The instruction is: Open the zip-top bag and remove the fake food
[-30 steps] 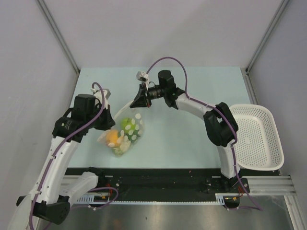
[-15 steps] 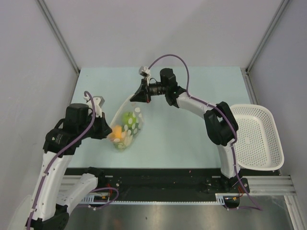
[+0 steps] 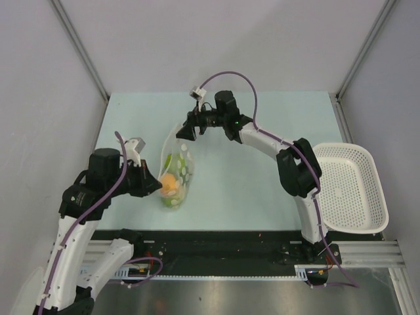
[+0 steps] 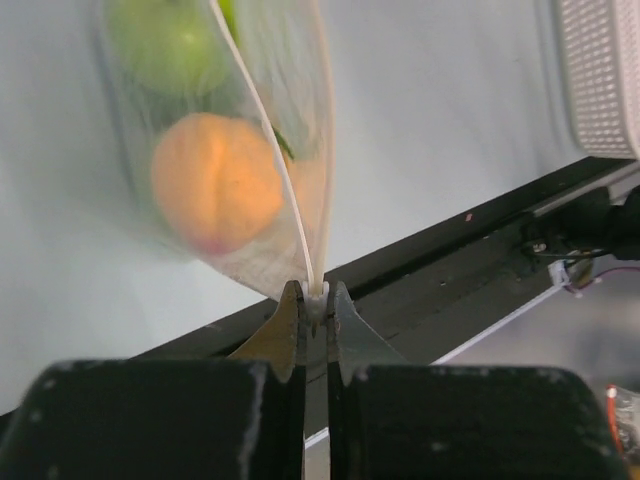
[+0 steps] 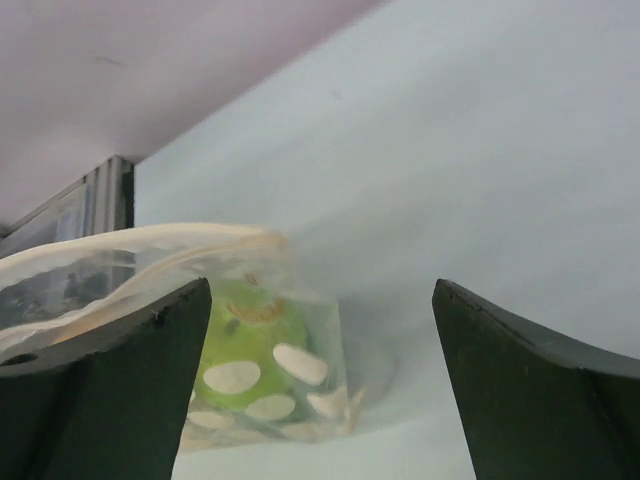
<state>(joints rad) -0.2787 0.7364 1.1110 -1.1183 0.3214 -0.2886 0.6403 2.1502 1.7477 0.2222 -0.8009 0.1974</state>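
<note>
The robot's left gripper is pinching both edges of the opening together at the bag's near corner (image 4: 316, 285), so it should let go of the corner and grip one edge midway (image 3: 163, 151) to hold the bag's opening open.
The clear zip-top bag (image 3: 178, 157) with white specks lies stretched between both arms. Inside it I see the fake food: an orange fruit (image 3: 169, 181) and light green fruits (image 3: 170, 162). My left gripper (image 3: 156, 187) is shut on the bag's near corner; in the left wrist view the zip strip (image 4: 268, 150) runs into the shut jaws (image 4: 316, 296), with the orange fruit (image 4: 214, 182) and a green fruit (image 4: 166, 40) beyond. My right gripper (image 3: 188, 129) stands open at the bag's far end. Its wrist view shows the bag (image 5: 300, 345) and a green fruit (image 5: 245, 335) past the open gripper (image 5: 322, 292).
A white mesh basket (image 3: 354, 152) sits at the right edge of the table and shows as a corner (image 4: 600, 70) in the left wrist view. The black rail (image 3: 216, 243) runs along the table's near edge. Grey walls enclose the back and sides.
My right gripper has opened and let go of the bag's far end. The left arm has drawn back toward the near left with the bag's corner; the bag now lies longer and narrower.
</note>
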